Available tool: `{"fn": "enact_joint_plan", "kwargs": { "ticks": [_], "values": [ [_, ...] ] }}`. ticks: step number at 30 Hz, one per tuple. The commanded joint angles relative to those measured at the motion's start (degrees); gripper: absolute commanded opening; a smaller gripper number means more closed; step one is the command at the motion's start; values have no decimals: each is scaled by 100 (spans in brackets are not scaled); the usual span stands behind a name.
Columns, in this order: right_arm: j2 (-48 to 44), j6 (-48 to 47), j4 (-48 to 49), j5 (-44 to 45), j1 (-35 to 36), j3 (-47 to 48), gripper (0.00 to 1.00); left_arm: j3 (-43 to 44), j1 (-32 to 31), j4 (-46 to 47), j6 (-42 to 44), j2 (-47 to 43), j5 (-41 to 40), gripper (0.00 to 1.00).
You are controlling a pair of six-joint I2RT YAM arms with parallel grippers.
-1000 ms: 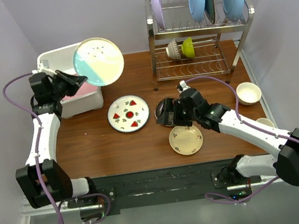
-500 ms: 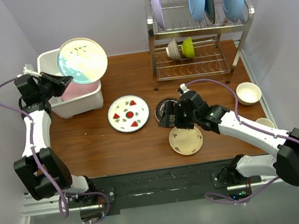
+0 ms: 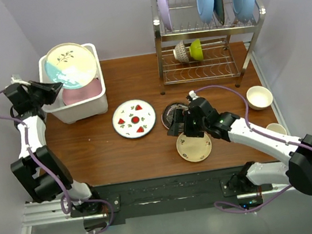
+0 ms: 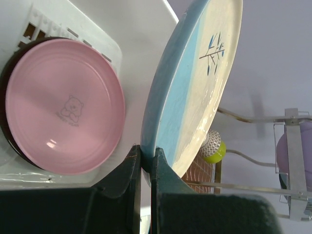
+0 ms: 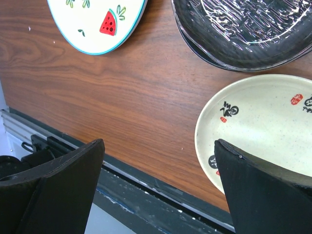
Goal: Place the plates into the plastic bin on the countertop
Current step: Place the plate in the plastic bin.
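Observation:
I should keep lowering the half-blue half-cream plate [image 3: 71, 66] with my left gripper, as it is over the bin's opening. I should bring it down inside the bin's sides until it touches the pink plate [image 3: 83, 93], then let go.
My left gripper [image 3: 53, 86] [image 4: 145, 158] is shut on the rim of the half-blue half-cream plate [image 3: 71, 65] [image 4: 195, 83]. It holds the plate tilted above the white plastic bin [image 3: 82, 111] [image 4: 141, 29]. A pink plate [image 3: 83, 92] [image 4: 61, 107] lies inside the bin, with a dark rim showing beneath it. On the countertop [image 3: 103, 153] lie the fruit-motif plate [image 3: 134, 119] [image 5: 97, 19], the dark glass plate [image 3: 173, 112] [image 5: 243, 29] and the small yellowish plate [image 3: 194, 146] [image 5: 258, 126]. My right gripper [image 3: 182, 129] [image 5: 158, 144] hangs open and empty over the wood, at the yellowish plate's left edge.
A two-tier steel wire rack [image 3: 208, 34] at the back right holds light-blue and lilac plates upright, with small bowls on its lower shelf. A cream bowl [image 3: 259, 96] and a mug [image 3: 277, 129] sit at the right edge. The countertop's front edge lies just below my right fingers.
My left arm has swung the blue-and-cream plate left and back, from beside the bin's right corner to over the bin. The right gripper has drifted slightly toward the yellowish plate, still open.

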Motion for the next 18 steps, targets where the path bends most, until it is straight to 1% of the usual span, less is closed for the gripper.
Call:
{"fn": "enact_joint_plan", "kwargs": {
  "ticks": [1, 14, 18],
  "values": [
    [-31, -71, 72, 6, -26, -37, 99, 315, 136, 1117, -219, 6, 341, 0],
    [162, -36, 186, -47, -26, -98, 99, 60, 153, 766, 115, 323, -142, 0],
    [171, -36, 204, -65, -26, -116, 99, 139, 136, 625, 238, 682, -125, 0]
  ]
}}
